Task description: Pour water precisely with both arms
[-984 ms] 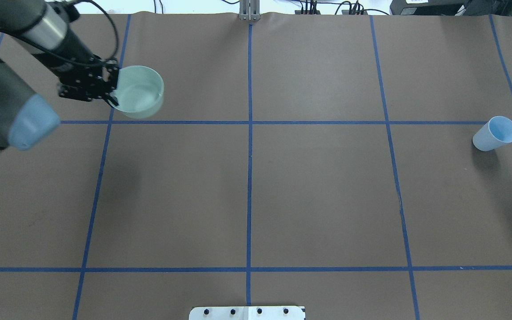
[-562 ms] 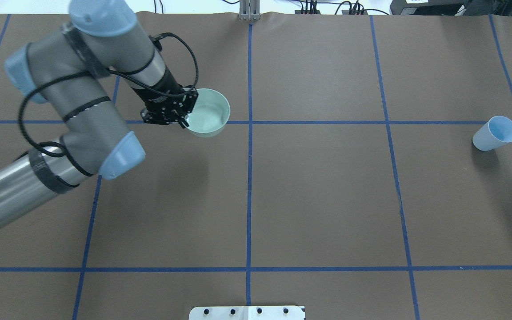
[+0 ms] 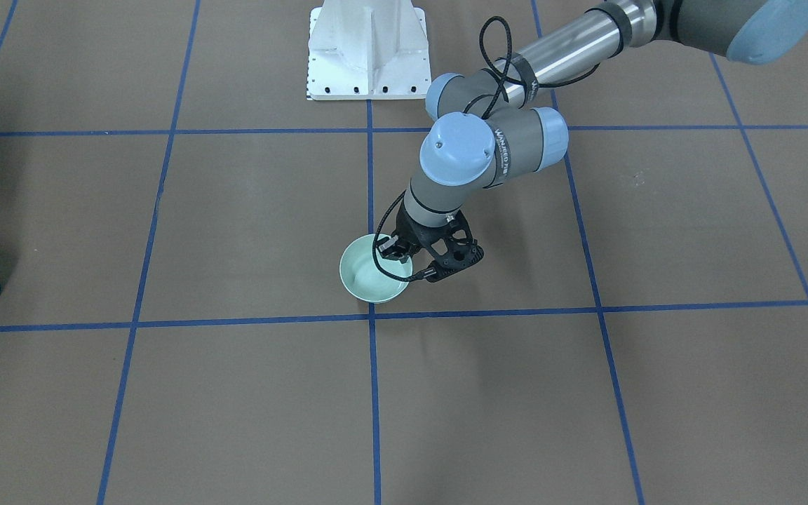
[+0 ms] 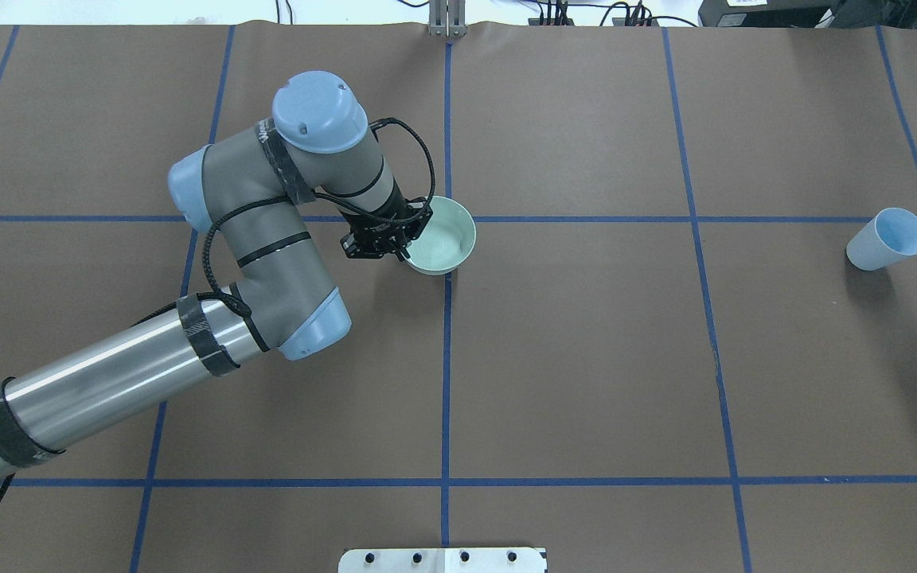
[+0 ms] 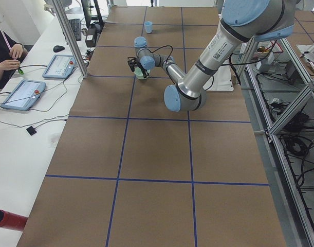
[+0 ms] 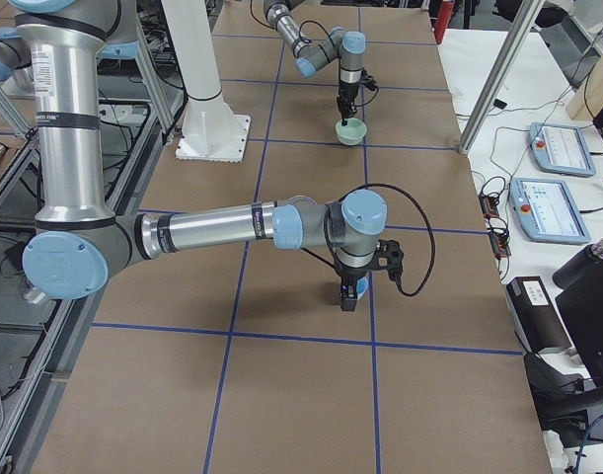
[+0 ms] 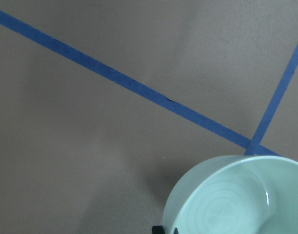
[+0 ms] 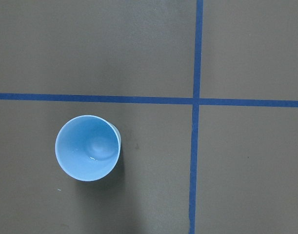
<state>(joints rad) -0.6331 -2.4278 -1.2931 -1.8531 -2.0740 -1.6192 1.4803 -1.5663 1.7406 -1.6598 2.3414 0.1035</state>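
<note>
The light blue cup's opening is well below my right gripper, which points straight down. My right gripper needs to move back, tilt and come toward the cup's side before it pours.
My left gripper (image 4: pixel 406 240) is shut on the near-left rim of a mint green bowl (image 4: pixel 444 234), at the centre tape crossing, low at the table. It also shows in the front-facing view (image 3: pixel 414 270) with the bowl (image 3: pixel 373 278). The left wrist view shows the bowl (image 7: pixel 236 197) at the bottom right. A light blue cup (image 4: pixel 887 239) stands upright at the far right. The right wrist view looks straight down into the cup (image 8: pixel 88 147). My right gripper (image 6: pixel 349 292) shows only in the exterior right view, pointing down. I cannot tell whether it is open or shut.
Blue tape lines (image 4: pixel 446 358) divide the brown table cover into squares. The white pedestal (image 3: pixel 369 49) stands at the robot's edge. Tablets (image 5: pixel 23 93) and cables lie on the side bench, where a person sits (image 5: pixel 5 54). A metal post (image 4: pixel 446 20) stands at the far edge.
My left arm has carried the bowl to the right, from the far left of the table to the centre line, and slightly toward the robot. The blue cup has not moved.
</note>
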